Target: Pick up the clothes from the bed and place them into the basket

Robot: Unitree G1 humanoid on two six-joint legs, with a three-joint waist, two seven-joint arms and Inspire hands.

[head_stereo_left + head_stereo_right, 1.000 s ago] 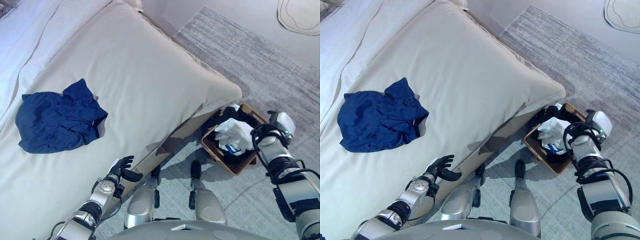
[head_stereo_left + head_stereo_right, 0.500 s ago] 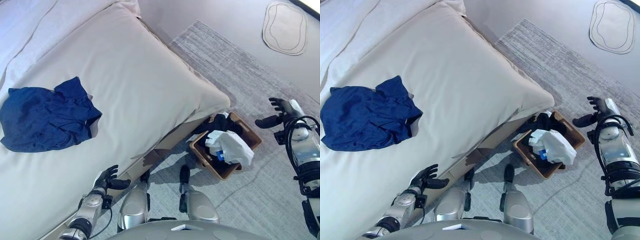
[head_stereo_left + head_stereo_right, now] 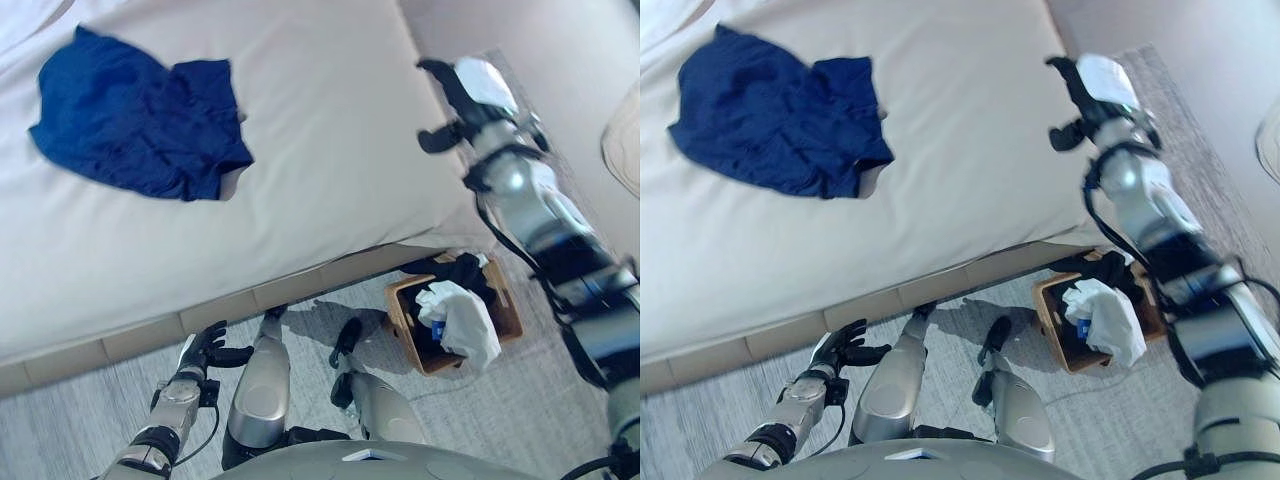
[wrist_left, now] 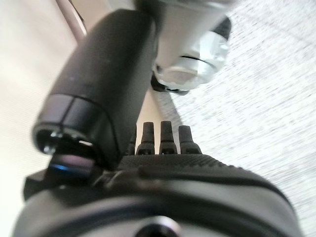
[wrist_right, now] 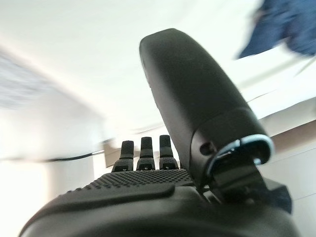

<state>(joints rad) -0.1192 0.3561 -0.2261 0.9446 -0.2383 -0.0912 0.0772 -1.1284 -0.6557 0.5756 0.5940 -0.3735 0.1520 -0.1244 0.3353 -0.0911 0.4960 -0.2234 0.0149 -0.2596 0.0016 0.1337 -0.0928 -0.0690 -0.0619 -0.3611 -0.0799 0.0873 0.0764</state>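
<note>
I expect the dark blue garment to come up in one piece and hang down when I lift it, leaving the bed clear, because its wrinkled cloth is all connected.
A crumpled dark blue garment lies on the cream bed, toward its far left. On the floor by the bed's corner a brown basket holds white and dark clothes. My right hand is raised over the bed's right edge, open and empty, well to the right of the blue garment. Low beside the bed's side, my left hand hangs open above the carpet with nothing in it.
Grey carpet runs along the near side of the bed and under the basket. A pale mat's edge shows at the far right.
The whole picture has shifted as my head turned toward the bed. My right hand has swung from beside the basket up over the bed's edge. The left hand has stayed low.
</note>
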